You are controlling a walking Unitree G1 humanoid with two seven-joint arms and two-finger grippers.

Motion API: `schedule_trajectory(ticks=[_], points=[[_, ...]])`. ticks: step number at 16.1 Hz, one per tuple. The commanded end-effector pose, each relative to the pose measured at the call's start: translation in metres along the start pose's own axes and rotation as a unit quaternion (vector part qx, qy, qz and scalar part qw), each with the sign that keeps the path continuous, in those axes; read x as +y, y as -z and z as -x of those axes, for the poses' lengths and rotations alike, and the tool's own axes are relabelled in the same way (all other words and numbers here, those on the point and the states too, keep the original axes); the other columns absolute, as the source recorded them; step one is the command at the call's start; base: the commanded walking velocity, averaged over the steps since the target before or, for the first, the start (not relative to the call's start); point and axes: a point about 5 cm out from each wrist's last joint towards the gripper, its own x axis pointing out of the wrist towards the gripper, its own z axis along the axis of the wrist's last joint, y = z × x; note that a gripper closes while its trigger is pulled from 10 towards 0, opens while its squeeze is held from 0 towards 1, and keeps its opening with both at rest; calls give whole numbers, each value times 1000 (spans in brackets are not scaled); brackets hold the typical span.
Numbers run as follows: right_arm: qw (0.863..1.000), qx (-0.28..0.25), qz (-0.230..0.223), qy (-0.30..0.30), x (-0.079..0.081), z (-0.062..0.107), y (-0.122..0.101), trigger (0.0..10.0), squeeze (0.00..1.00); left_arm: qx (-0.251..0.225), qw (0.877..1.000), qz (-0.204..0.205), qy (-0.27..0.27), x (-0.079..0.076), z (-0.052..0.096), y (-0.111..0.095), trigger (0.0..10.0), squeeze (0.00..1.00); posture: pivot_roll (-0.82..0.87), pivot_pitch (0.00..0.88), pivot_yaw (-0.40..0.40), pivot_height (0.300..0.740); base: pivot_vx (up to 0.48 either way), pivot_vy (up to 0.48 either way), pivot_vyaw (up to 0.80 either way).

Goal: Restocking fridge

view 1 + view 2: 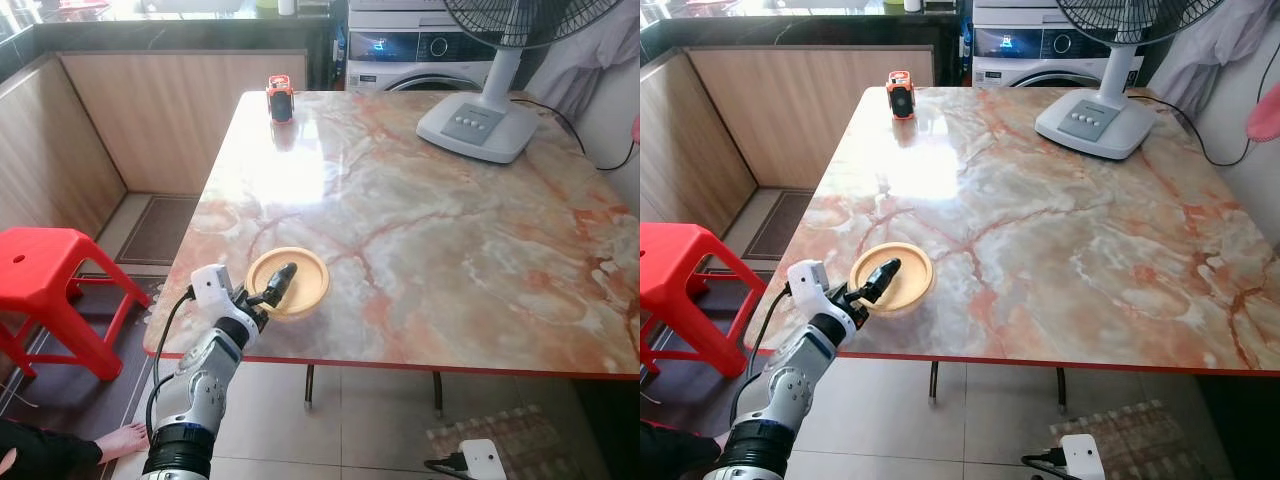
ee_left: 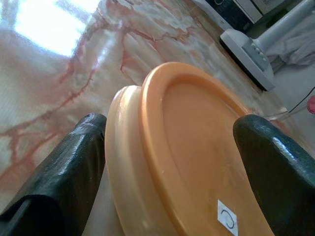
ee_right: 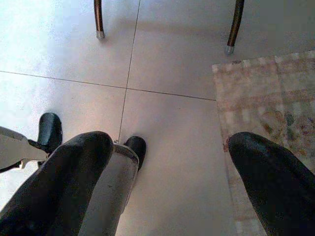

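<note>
Both parts of the round container will come up together when I lift it, because its orange lid sits close against the container's pale body (image 2: 129,152).
A shallow round container with an orange lid (image 1: 300,287) lies on the marble table (image 1: 450,250), close to the table's near left edge. My left gripper (image 1: 278,283) is open at the container's near rim. In the left wrist view one black finger (image 2: 59,172) stands outside the container's (image 2: 197,147) pale body and the other sits over its orange lid, so the rim is between them. My right gripper (image 3: 170,142) hangs open over the tiled floor with nothing in it.
A white fan base (image 1: 480,120) and a small orange-and-black object (image 1: 280,97) stand at the table's far side. A red stool (image 1: 45,270) is on the left, near a person's foot (image 1: 125,438). A patterned rug (image 3: 266,123) lies under the table.
</note>
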Motion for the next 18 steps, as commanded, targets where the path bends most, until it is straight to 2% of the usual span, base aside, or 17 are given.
schedule_trajectory(ticks=[1,3,4,5,6,7,13,18], points=[[1000,0,7,0,-1,0,0,10000,0,-2,1000,2,-1,3,0,-1,10000,0,-26,46,-20,740,0,0,0],[1000,0,7,1,-2,0,-1,10000,0,0,1000,0,0,4,-1,-1,10000,0,-28,46,-21,740,0,0,0],[1000,-1,7,1,-2,0,-1,10000,0,1,1000,-1,1,5,-2,-1,9255,0,-30,46,-22,740,0,0,0],[1000,-1,7,1,-2,0,-1,10000,0,0,1000,1,-2,6,-3,-1,4118,0,-30,46,-22,740,0,0,0],[1000,-1,7,1,-2,0,-1,10000,0,0,1000,2,-4,6,-4,-2,2314,0,-32,46,-23,740,0,0,0],[1000,-1,7,1,-2,0,-1,10000,0,-1,1000,2,-4,6,-5,-2,0,0,-32,46,-23,740,0,0,0],[1000,1,12,2,-3,1,-2,10000,0,-3,1000,-6,-3,8,-5,-2,0,0,-36,47,-26,740,0,0,0],[1000,2,10,0,-2,0,-2,10000,0,-2,999,-31,-8,17,-3,-5,0,0,-35,45,-26,740,0,0,0]])
